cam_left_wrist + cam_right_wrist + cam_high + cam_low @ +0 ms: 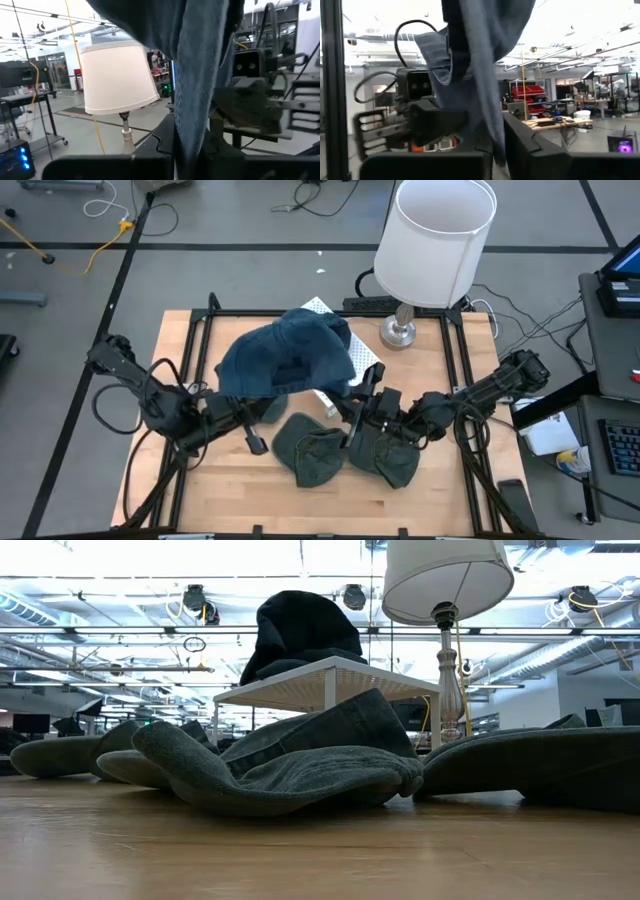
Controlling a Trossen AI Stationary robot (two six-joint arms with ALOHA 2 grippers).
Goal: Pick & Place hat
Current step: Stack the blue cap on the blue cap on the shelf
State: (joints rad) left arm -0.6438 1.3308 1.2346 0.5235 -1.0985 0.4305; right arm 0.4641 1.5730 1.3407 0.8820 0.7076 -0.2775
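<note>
Both my grippers are pinching the blue hat's hanging edge (192, 110). My right gripper should keep hold of it while my left gripper takes the button on the hat's top, before carrying the hat to the stand.
A blue hat (285, 355) is held up over a small white stand (318, 307) at mid-table; in the low view another blue hat (300, 635) rests on the stand's top (330, 675). My left gripper (258, 418) is raised high at the stand's near-left side and is shut on the hat's hanging cloth (200, 75). My right gripper (362, 405) is raised high at the stand's near-right side, likewise shut on the cloth (475, 65). Three grey-green hats (310, 448) (395, 460) rest on the table in front. My left gripper (195, 167) pinches the blue hat's hanging edge (192, 145) on its near-left side, coming from the table's left and slanting upward. The cloth drops from above into the gap between the fingers; the rest is over the stand. How many layers, I cannot tell. My right gripper (495, 160) pinches the lower end of the blue hat's hanging edge (492, 142) on its near-right side, coming from the table's right and slanting upward. The cloth hangs fairly slack down between the fingers.
A table lamp with a white shade (435, 240) stands at the far right of the table, close to the stand. Two of the grey-green hats (290, 775) (540, 765) fill the near middle. Bare wood shows at the near edge (230, 500). Black frame rails run along both sides.
</note>
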